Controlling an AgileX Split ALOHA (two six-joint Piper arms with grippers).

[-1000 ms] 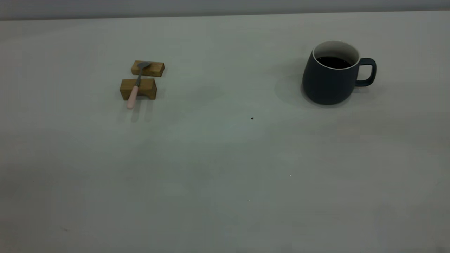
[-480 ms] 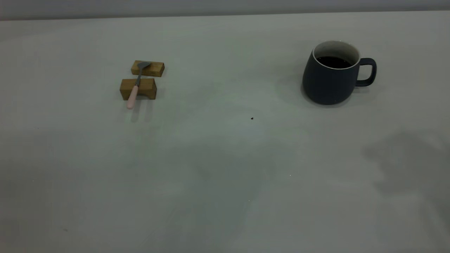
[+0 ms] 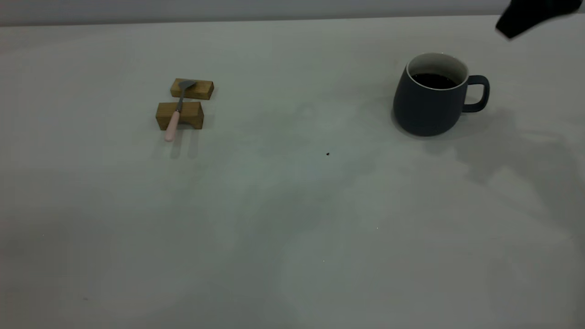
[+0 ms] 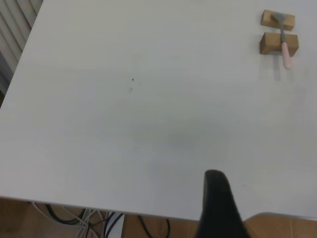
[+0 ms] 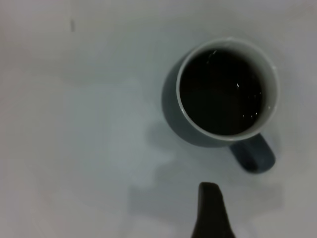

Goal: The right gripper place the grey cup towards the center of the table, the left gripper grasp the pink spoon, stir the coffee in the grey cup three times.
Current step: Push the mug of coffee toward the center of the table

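Note:
The grey cup's handle (image 3: 478, 80) points at my right gripper and stands clear. I go on moving down until the gripper's fingers are on both sides of the cup's handle loop (image 3: 485, 95), and then close them.
The grey cup (image 3: 429, 98) stands upright at the far right of the table (image 3: 292, 214), handle to the right, with dark coffee (image 3: 433, 81) inside. From above, the right wrist view shows the cup (image 5: 173, 106) and the coffee (image 5: 220, 91). My right gripper (image 3: 534, 16) hangs high above and just right of the cup, only a dark part (image 5: 213, 213) showing near the handle. The pink spoon (image 3: 173, 119) lies across two wooden blocks at the far left, and it is the spoon (image 4: 285, 47) far from my left gripper (image 4: 218, 208), which hovers at the table's edge.
The spoon rests on two brown wooden blocks (image 3: 192, 89) (image 3: 179, 115). A tiny dark speck (image 3: 327, 154) marks the table near its middle. Cables (image 4: 99, 223) hang below the table edge in the left wrist view.
The right arm's dark end has come into the exterior view at the top right. Its shadow has slid across the table up to the cup. Cup and spoon have not moved.

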